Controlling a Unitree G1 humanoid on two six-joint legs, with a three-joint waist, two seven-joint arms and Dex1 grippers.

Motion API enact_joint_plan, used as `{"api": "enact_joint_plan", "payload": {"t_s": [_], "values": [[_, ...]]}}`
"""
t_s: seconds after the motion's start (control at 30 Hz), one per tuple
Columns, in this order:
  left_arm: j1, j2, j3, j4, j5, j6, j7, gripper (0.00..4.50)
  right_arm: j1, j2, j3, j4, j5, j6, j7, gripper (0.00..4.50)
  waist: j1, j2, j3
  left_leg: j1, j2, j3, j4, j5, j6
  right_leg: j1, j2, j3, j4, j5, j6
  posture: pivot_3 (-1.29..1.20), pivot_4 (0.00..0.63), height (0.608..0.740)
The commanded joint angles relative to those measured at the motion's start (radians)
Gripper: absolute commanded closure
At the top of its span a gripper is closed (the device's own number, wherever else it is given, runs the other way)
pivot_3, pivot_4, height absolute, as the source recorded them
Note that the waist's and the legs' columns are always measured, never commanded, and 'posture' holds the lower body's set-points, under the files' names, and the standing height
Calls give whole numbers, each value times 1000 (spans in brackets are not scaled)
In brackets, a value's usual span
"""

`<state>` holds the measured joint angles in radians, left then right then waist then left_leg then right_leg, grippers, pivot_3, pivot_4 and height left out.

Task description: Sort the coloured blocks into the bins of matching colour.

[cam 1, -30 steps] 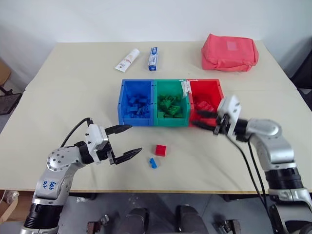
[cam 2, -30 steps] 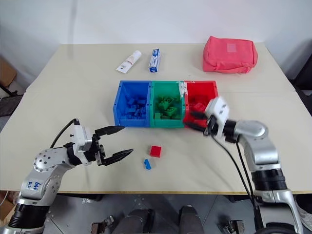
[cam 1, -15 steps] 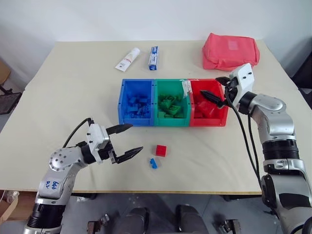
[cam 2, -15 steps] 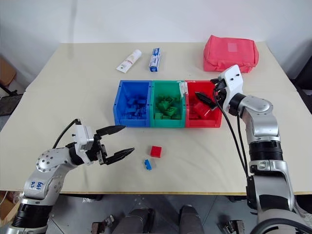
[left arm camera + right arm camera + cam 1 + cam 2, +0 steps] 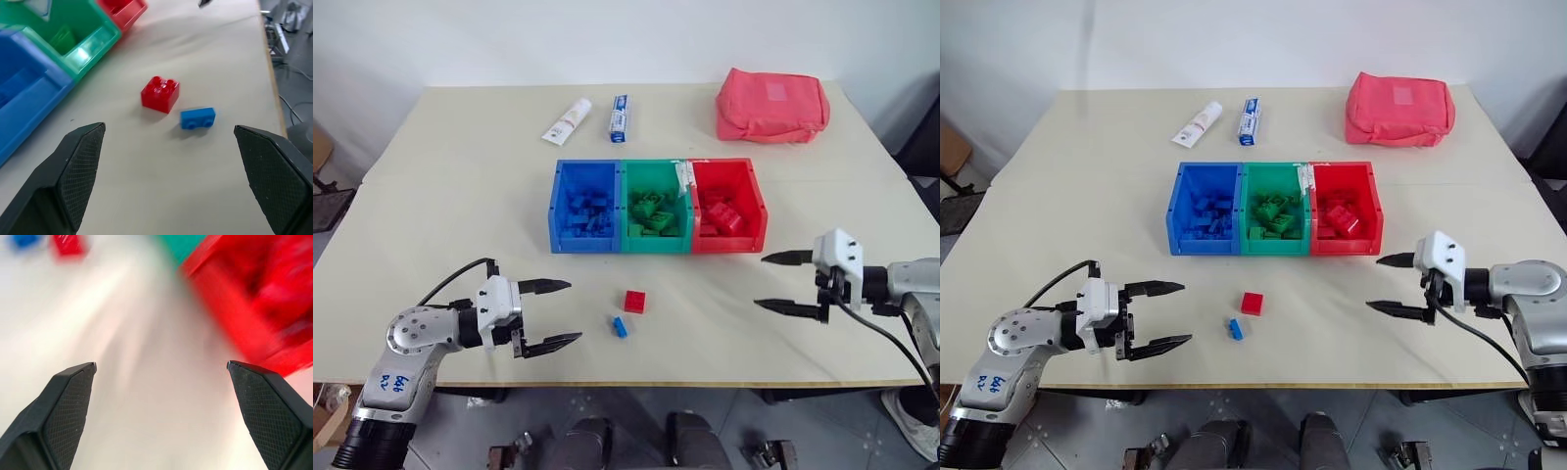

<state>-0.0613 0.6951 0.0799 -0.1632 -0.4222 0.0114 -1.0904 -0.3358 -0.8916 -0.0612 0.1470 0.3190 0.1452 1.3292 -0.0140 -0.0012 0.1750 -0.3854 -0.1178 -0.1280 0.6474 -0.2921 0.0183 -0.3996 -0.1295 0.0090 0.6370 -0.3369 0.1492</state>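
I should keep my left gripper off the blue block while my right gripper takes the red block [image 5: 634,302] to the red bin first, because the red block is close beside the blue block [image 5: 620,327].
Three joined bins stand mid-table: blue bin [image 5: 584,208], green bin [image 5: 656,208] and red bin [image 5: 728,207], each holding several blocks of its own colour. In front of them two loose blocks lie on the table, a red block [image 5: 634,302] and a smaller blue block [image 5: 621,327]. My left gripper [image 5: 552,313] hovers open and empty to the left of these blocks, pointing at them. My right gripper [image 5: 775,282] is open and empty over the table at the front right, in front of the red bin and apart from it.
At the back of the table lie a white toothpaste tube [image 5: 568,120], a small blue-and-white box [image 5: 621,117] and a pink-red fabric pouch [image 5: 772,105]. The table's front edge [image 5: 636,384] runs just below both grippers.
My right gripper went from the front of the red bin up over it, opened, then swung back and down to the front right. The left gripper sank slightly toward the front left.
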Motion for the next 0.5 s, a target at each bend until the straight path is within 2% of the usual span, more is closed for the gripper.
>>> {"api": "enact_joint_plan", "payload": {"t_s": [0.03, 0.27, 0.33, 0.5], "values": [[6, 4, 24, 2, 13, -27, 9, 0, -39, 78, 57, -117, 33, 73, -44, 20, -6, 0, 0, 0, 1, 0, 0, 0, 0, 0, 0, 0, 0, 0, 0, 0, 150, 740], [53, -6, 73, -2, 2, -24, 63, 0, -104, 228, 220, -269, 8, 223, -140, 20, 8, 0, 0, -3, 0, 0, 0, -2, 0, -3, 0, -1, 0, 0, 0, 0, 150, 740], [72, -2, 100, 4, -6, -18, 73, 0, -147, 297, 288, -261, -34, 249, -190, 20, 8, 0, 0, -2, 1, 0, 0, -2, 0, -3, 0, 0, 0, 0, 0, 0, 150, 740], [104, 7, 127, -11, -20, 8, 73, 0, -193, 377, 370, -187, -104, 241, -233, 20, 18, 0, 0, -3, 0, -1, 0, -1, -1, -5, 0, -1, 1, 0, -1, 0, 150, 740]]}}
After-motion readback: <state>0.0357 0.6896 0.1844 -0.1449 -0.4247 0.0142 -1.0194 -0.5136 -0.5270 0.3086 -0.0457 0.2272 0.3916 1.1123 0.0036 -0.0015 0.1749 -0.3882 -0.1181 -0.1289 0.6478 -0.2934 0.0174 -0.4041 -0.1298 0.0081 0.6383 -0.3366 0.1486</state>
